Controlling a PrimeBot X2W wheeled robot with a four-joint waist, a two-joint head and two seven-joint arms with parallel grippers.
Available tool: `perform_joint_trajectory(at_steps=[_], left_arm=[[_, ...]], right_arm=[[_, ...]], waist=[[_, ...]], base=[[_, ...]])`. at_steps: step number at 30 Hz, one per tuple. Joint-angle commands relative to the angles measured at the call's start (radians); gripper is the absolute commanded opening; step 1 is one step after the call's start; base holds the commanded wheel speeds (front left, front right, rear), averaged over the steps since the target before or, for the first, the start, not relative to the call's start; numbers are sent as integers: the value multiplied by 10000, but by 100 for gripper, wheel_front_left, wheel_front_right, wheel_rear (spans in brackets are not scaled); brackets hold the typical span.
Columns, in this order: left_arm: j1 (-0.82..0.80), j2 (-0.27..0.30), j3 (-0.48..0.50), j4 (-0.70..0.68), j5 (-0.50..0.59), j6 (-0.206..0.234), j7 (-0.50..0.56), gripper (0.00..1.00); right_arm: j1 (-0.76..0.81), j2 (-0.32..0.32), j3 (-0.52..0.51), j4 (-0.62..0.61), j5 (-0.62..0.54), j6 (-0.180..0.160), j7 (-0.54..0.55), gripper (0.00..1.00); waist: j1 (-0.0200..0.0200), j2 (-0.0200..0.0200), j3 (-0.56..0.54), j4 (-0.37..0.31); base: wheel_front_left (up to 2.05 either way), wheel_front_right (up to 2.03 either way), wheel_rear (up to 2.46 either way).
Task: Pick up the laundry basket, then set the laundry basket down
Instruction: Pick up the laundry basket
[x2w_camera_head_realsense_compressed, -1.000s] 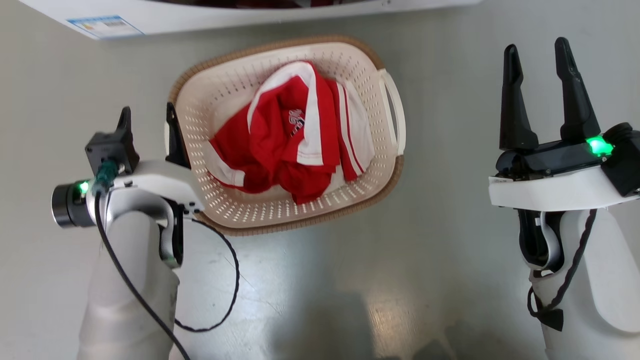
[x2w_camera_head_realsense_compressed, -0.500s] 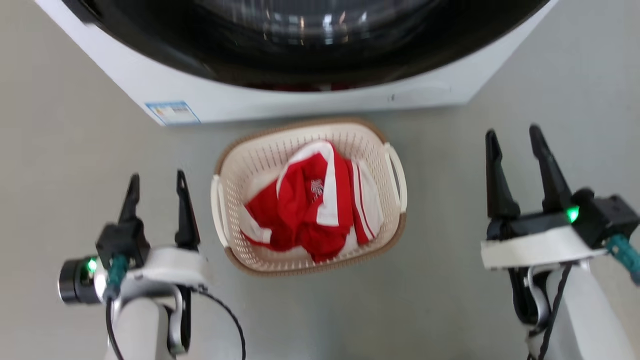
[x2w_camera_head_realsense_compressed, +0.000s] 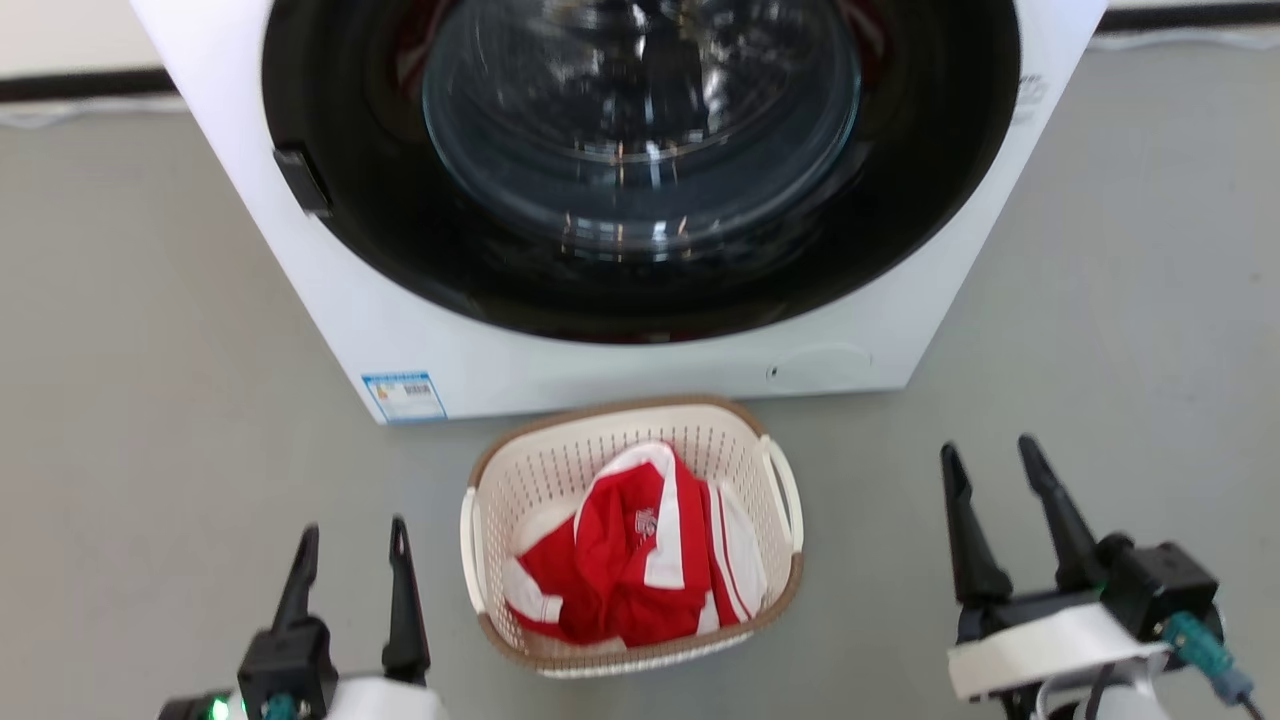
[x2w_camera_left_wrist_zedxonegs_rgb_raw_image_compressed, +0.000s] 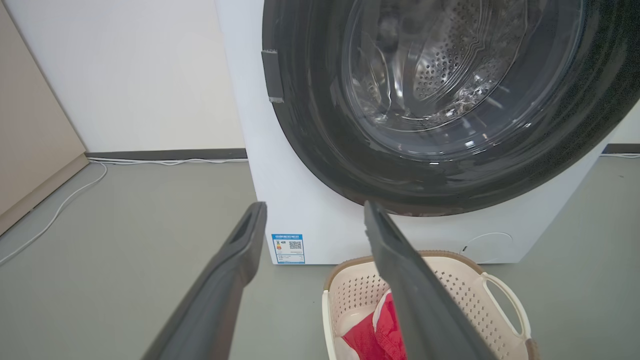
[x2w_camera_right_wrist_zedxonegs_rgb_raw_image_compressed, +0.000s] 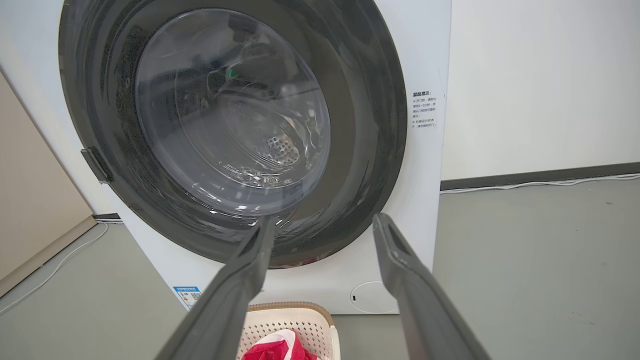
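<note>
I expect the white loop handles (x2w_camera_head_realsense_compressed: 786, 493) to stay stiff and keep the laundry basket level when I lift, because they run on from the brown rim (x2w_camera_head_realsense_compressed: 753, 422).
The laundry basket (x2w_camera_head_realsense_compressed: 560, 470) is cream-white and perforated, with a brown rim and white loop handles. It sits on the grey floor just in front of the washing machine and holds a red and white garment (x2w_camera_head_realsense_compressed: 630, 555). My left gripper (x2w_camera_head_realsense_compressed: 352, 540) hangs open to the basket's left, clear of it. My right gripper (x2w_camera_head_realsense_compressed: 990, 462) stands open well to the basket's right. In the left wrist view the basket (x2w_camera_left_wrist_zedxonegs_rgb_raw_image_compressed: 465, 290) lies below the open fingers (x2w_camera_left_wrist_zedxonegs_rgb_raw_image_compressed: 235, 260). The right wrist view catches the basket's (x2w_camera_right_wrist_zedxonegs_rgb_raw_image_compressed: 295, 317) far end between its open fingers (x2w_camera_right_wrist_zedxonegs_rgb_raw_image_compressed: 400, 260).
A white front-loading washing machine (x2w_camera_head_realsense_compressed: 400, 330) with a round dark glass door (x2w_camera_head_realsense_compressed: 640, 130) stands directly behind the basket. White cables (x2w_camera_left_wrist_zedxonegs_rgb_raw_image_compressed: 60, 205) run along the wall base. A beige cabinet side (x2w_camera_left_wrist_zedxonegs_rgb_raw_image_compressed: 30, 140) stands at the left. Grey floor surrounds the basket.
The head camera has tilted up, bringing the washer door into view. My left gripper has come away from the basket's left side. Both grippers now stand apart from the basket.
</note>
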Motion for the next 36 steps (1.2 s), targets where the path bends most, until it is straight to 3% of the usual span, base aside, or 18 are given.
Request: perform_joint_trajectory(at_steps=[1,13,36], left_arm=[[142,96,271,-308,-119,78,-51,100],[1499,96,283,-157,-286,-66,-51,100],[1616,95,454,-5,-265,-406,-51,100]], right_arm=[[118,9,332,-138,64,67,-67,100],[1102,9,605,250,252,67,-67,100],[1203,9,541,369,304,67,-67,100]], waist=[[0,0,-615,-33],[0,0,-1877,-160],[0,0,-1893,-222]], base=[[0,0,0],[0,0,0],[0,0,0]])
